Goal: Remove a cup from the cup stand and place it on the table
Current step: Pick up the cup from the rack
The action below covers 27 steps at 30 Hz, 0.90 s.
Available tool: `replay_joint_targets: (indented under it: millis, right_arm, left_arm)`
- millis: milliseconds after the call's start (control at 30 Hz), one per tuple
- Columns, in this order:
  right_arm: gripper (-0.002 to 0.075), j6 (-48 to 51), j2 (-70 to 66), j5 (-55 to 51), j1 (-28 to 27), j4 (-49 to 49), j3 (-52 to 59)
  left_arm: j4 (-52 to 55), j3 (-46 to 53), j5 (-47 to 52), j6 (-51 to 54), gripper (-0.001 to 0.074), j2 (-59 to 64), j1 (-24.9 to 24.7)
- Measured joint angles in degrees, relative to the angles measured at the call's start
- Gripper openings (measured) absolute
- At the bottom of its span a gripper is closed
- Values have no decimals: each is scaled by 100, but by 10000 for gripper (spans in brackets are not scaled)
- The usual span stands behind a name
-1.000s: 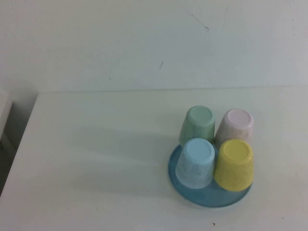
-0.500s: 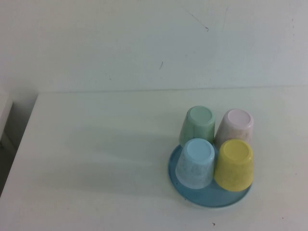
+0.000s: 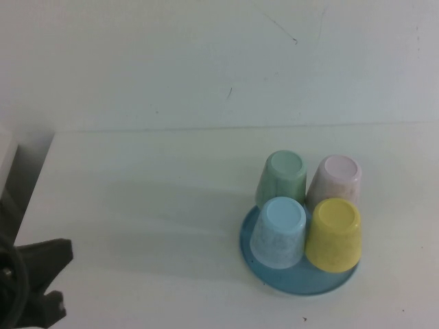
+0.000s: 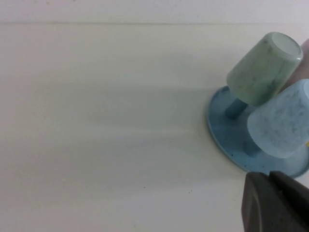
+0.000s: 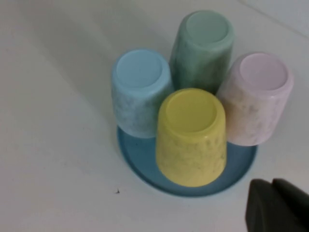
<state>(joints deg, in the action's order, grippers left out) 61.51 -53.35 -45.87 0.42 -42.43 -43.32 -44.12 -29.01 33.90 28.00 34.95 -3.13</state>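
The yellow cup (image 3: pixel 334 236) is upside down on the other side of the light blue cup (image 3: pixel 278 234) from the robot's left gripper, so next the right gripper lifts the yellow one clear and passes it over.
The yellow cup (image 3: pixel 334 234) stands upside down on the front right of the round blue cup stand (image 3: pixel 296 283), on the white table (image 3: pixel 137 199). It also shows in the right wrist view (image 5: pixel 191 137), with the stand's rim (image 5: pixel 140 166) below it. My right gripper (image 5: pixel 272 186) is shut and empty, beside the stand near the yellow and pink cups; it is out of the high view. My left gripper (image 4: pixel 271 178) is shut and empty, well to the left of the stand (image 4: pixel 218 133). The left arm (image 3: pixel 38 274) shows at the lower left. The pegs' white caps are hidden.
A light blue speckled cup (image 3: pixel 279 232), a green cup (image 3: pixel 282 177) and a pink cup (image 3: pixel 335 179) also sit upside down on the stand. A blue peg (image 4: pixel 235 107) shows under the green cup. The table's left edge (image 3: pixel 31 199) drops off; a wall rises behind.
My left arm has come into the high view at the lower left. The cups and the stand have not moved.
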Motion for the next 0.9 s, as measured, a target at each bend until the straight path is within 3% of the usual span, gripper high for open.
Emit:
replay_joint_targets:
  millis: [167,333,600,700,833,900]
  right_arm:
    - [-3,673,-1036,11,52,-397,-224]
    - [-3,1013,-1611,61,597,-413,-665]
    - [27,1164,-2396,-72,1653,773,-1553]
    - [161,1103,-2752,-340,1775,1023,-1872]
    - [494,903,-3125,-649,1774,1121,-2255]
    - [599,903,-3310,-897,1774,1136,-2437]
  left_arm:
    - [-1071,-10,0,1386,-3,647,0]
    - [-1457,-10,-10,2222,-3,976,0]
    - [-1518,-10,-98,2605,-3,987,0]
    - [-1518,-10,-98,2840,-3,987,0]
    - [-1518,-10,-68,3104,-3,987,0]
    - [-1518,-10,-41,3150,-3,987,0]
